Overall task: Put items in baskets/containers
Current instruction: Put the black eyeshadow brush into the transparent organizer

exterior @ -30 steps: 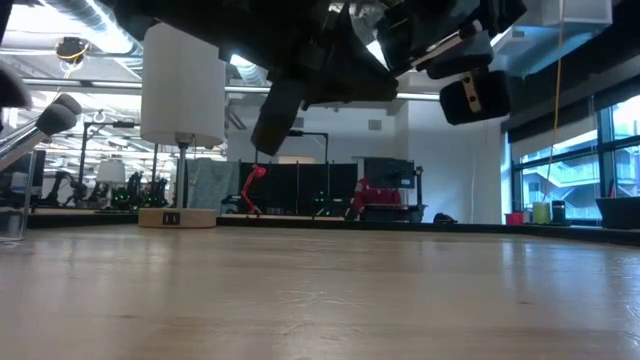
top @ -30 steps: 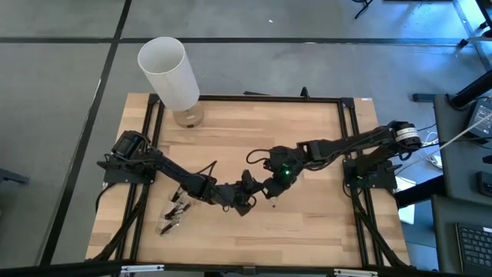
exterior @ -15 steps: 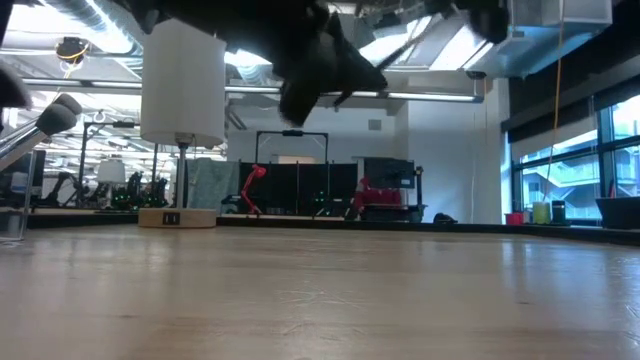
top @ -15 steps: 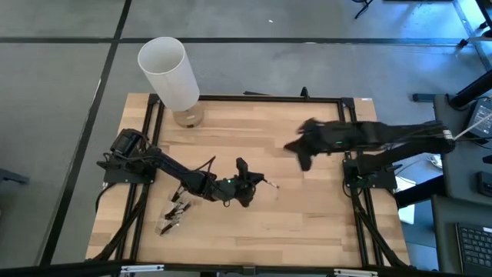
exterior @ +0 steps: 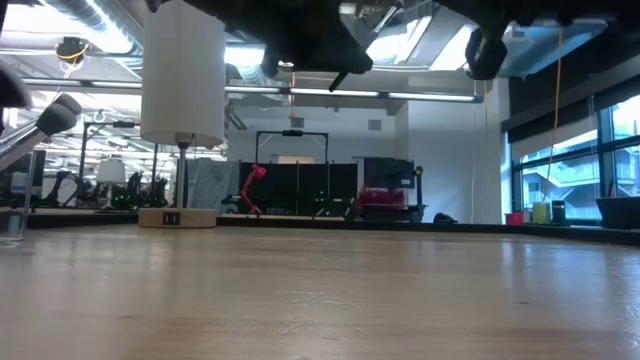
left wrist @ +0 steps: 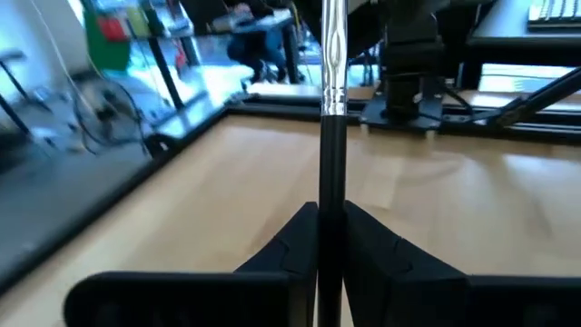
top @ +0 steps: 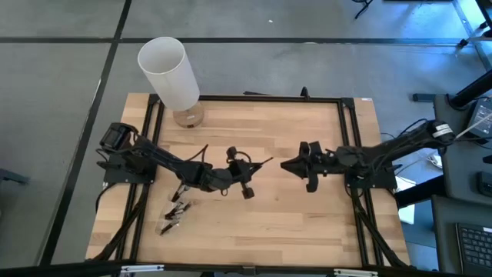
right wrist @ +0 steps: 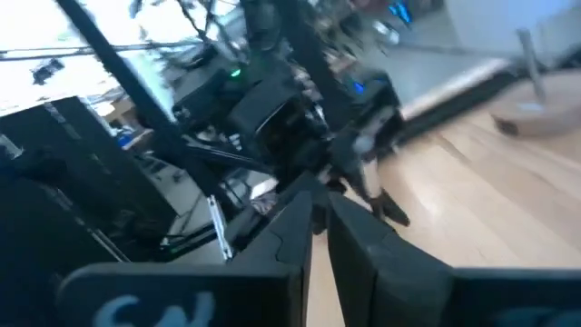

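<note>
Next, I take the brush's loose end (top: 269,160) with my right gripper and carry it to the cup (top: 171,215) beside my left arm, as its gripper points the brush away.
My left gripper (top: 247,171) hovers over the table's middle, shut on a thin black makeup brush (top: 260,162) that sticks out toward the table's right. In the left wrist view the brush (left wrist: 332,136) runs forward from the shut fingers. My right gripper (top: 288,166) hangs right of it, apart from the brush, shut and empty; it also shows in its own wrist view (right wrist: 316,207). A transparent cup with several brushes (top: 173,211) lies at the near left. My left gripper pinches the brush's black handle (left wrist: 331,195) between its two fingers. The brush lies along the fingers, and its silver ferrule (left wrist: 333,95) reaches out beyond the fingertips toward the table's right. The brush is about level and lifted clear of the table.
A lamp with a tall white shade (top: 169,73) and a round wooden base stands at the far left edge. Brush ends show at the far left of the low view (exterior: 45,118). A black frame (top: 347,138) edges the table. Bare wood (top: 292,223) lies near the front.
My right gripper has drawn away from my left gripper toward the table's right edge. My left gripper has kept the brush, gone a little toward the far edge and turned, so that the brush now points toward the right.
</note>
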You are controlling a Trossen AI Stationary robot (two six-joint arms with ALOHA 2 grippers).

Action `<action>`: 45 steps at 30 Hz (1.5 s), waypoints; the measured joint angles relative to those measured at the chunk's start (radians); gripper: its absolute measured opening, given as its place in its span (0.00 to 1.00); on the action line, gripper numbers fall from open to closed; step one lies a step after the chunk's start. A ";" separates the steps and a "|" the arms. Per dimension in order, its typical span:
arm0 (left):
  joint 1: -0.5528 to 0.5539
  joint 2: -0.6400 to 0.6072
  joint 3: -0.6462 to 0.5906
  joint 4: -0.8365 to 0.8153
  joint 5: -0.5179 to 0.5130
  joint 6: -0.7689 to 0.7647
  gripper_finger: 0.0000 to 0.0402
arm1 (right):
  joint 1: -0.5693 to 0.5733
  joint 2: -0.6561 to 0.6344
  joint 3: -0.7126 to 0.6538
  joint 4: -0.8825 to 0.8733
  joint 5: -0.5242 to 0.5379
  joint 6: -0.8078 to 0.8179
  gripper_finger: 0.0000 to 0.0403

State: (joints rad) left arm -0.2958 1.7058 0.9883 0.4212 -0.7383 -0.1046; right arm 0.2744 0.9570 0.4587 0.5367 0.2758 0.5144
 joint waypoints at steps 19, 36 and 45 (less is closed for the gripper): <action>0.002 -0.135 0.000 -0.229 0.242 -0.216 0.08 | 0.037 0.392 -0.003 0.535 -0.018 -0.251 0.09; 0.000 -0.139 0.000 -0.259 0.233 -0.279 0.08 | 0.037 0.449 0.036 0.502 0.136 -0.272 0.60; -0.001 -0.139 0.000 -0.260 0.252 -0.286 0.09 | 0.036 0.449 0.036 0.526 0.228 -0.310 0.53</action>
State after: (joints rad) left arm -0.2966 1.5673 0.9882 0.1612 -0.4858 -0.3911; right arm 0.3107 1.4059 0.4942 1.0626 0.5037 0.2046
